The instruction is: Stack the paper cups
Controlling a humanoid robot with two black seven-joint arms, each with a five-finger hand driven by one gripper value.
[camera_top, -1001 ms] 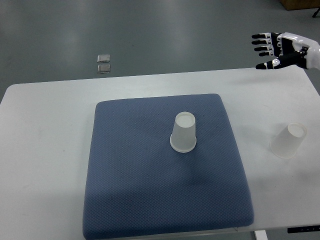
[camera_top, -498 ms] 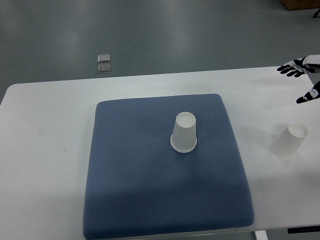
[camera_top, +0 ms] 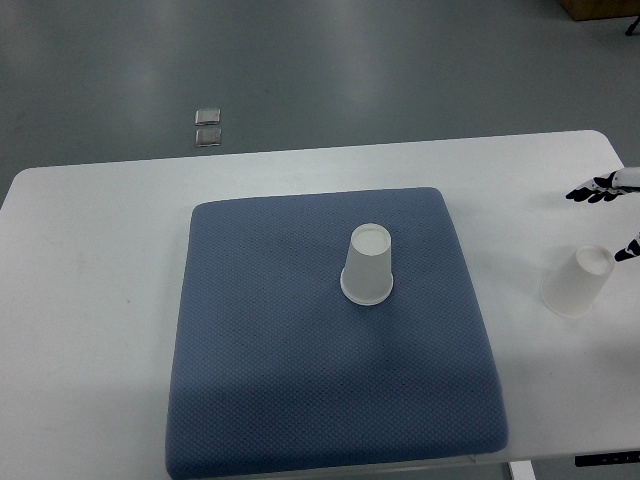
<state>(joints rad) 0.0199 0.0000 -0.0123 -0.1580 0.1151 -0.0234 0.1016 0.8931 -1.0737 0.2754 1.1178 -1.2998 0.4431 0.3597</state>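
The other cup (camera_top: 578,281) should slide almost all the way over the cup on the blue mat when the robot lowers it, because that cup narrows (camera_top: 370,241) toward its top.
Two white paper cups stand upside down. One cup (camera_top: 368,264) rests near the middle of the blue mat (camera_top: 300,390). The other cup (camera_top: 578,281) sits on the white table (camera_top: 90,300), off the mat's right side. My right hand (camera_top: 610,200) shows only as black-and-white fingertips (camera_top: 595,190) at the right edge, just above and to the right of that second cup and apart from it. The fingers are spread and hold nothing. My left arm is out of the picture.
The table's far edge runs across the top, with grey floor beyond it. Two small square floor plates (camera_top: 208,127) lie on that floor at the upper left. The near edge of the table is close under the mat.
My right hand has come down and back toward the right edge, from beyond the table's far corner to just above the right-hand cup. Neither cup has moved.
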